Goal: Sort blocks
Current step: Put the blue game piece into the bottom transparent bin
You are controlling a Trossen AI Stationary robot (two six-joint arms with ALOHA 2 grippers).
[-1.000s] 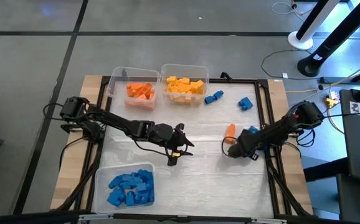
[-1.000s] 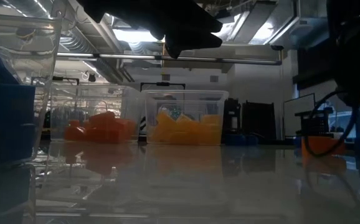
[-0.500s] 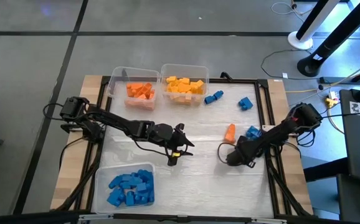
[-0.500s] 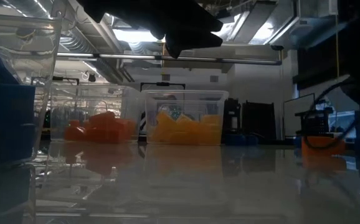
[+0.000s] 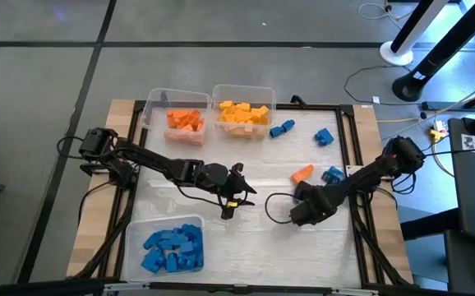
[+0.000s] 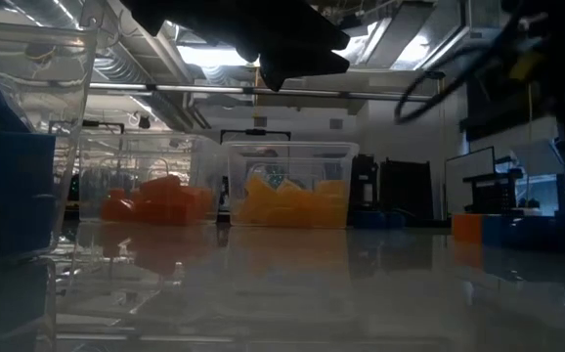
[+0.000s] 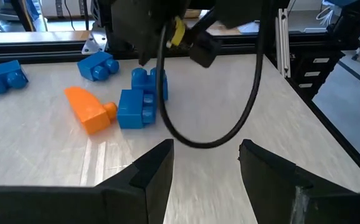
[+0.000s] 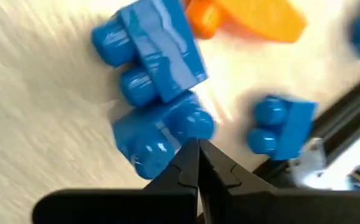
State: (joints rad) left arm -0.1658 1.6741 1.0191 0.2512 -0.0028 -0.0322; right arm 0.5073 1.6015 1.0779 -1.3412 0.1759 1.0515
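Note:
I should use my closed right gripper to drag the joined blue blocks (image 5: 333, 175) to the middle (image 5: 264, 200) first, because these blocks by the orange block are far away from my left gripper.
Loose blocks lie at the table's right: an orange one (image 5: 302, 173) (image 7: 90, 109) beside joined blue ones (image 5: 333, 174) (image 8: 158, 93), and two blue ones (image 5: 282, 128) (image 5: 325, 136) farther back. My right gripper (image 5: 310, 205) (image 8: 197, 148) is shut and empty. It points steeply down above the table, just near and left of the blue ones, with its own body hiding its tips from above. My left gripper (image 5: 244, 182) (image 7: 205, 158) hangs open mid-table, nothing between its fingers, facing the right arm.
Clear bins stand at the far edge, one with orange blocks (image 5: 184, 120) and one with yellow blocks (image 5: 243, 112). A bin of blue blocks (image 5: 170, 249) is at the near left. A black frame rail (image 5: 355, 177) runs right of the loose blocks. The right arm's cable (image 7: 198, 134) loops low.
My right gripper has moved toward the table's near-left, away from the loose blocks. It has risen and tipped more steeply downward, staying shut. The orange block has turned about on the table and now lies slantwise. The blue blocks beside it are uncovered.

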